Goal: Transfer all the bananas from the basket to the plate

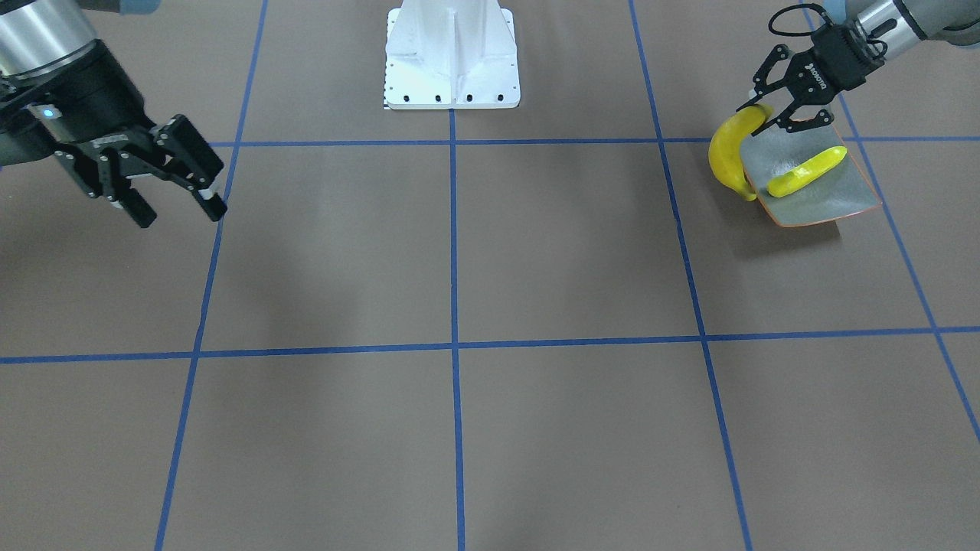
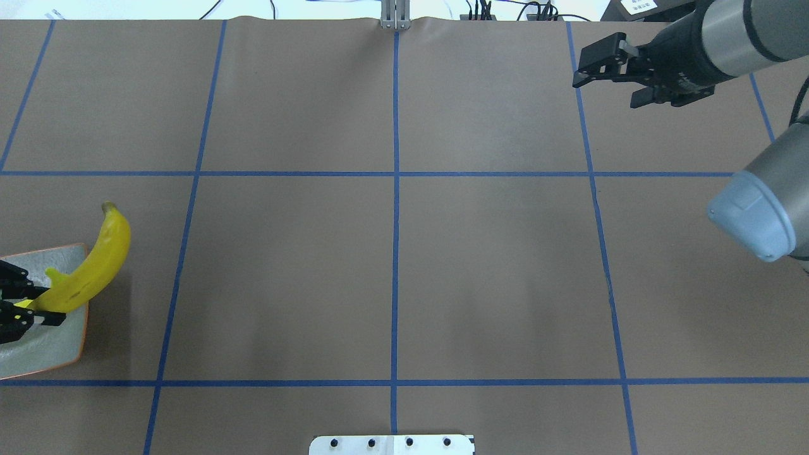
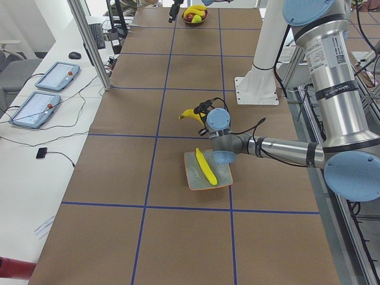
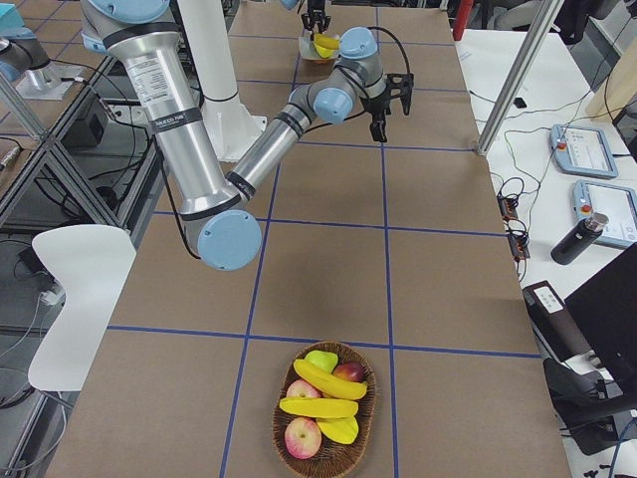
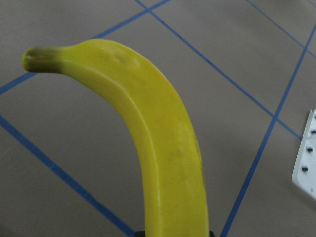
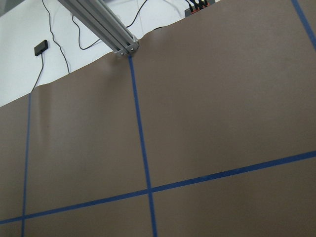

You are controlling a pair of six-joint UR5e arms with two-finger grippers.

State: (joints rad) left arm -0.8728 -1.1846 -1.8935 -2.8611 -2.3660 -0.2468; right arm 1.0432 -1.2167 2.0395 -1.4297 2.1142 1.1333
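The yellow banana sticks out (image 1: 726,154) beyond the plate's rim. My left gripper needs to move it inward and turn it to lie alongside the other banana before it opens.
My left gripper (image 1: 766,116) is shut on one end of a yellow banana (image 1: 727,153), holding it above the plate's edge on the side nearer the table's middle. The banana (image 2: 95,262) sticks out past the rim, over the table. The grey-green plate (image 1: 834,191) with an orange rim carries another banana (image 1: 808,170). The wicker basket (image 4: 289,428) sits at the table's other end with more bananas (image 4: 328,380) inside. My right gripper (image 1: 176,199) hangs open and empty above bare table, far from both basket and plate.
Red apples (image 4: 302,436) and a green fruit (image 4: 320,359) share the basket. The white robot base (image 1: 452,61) stands at the table's middle edge. Aluminium posts (image 4: 513,75), tablets (image 3: 56,74) and cables line the operators' side.
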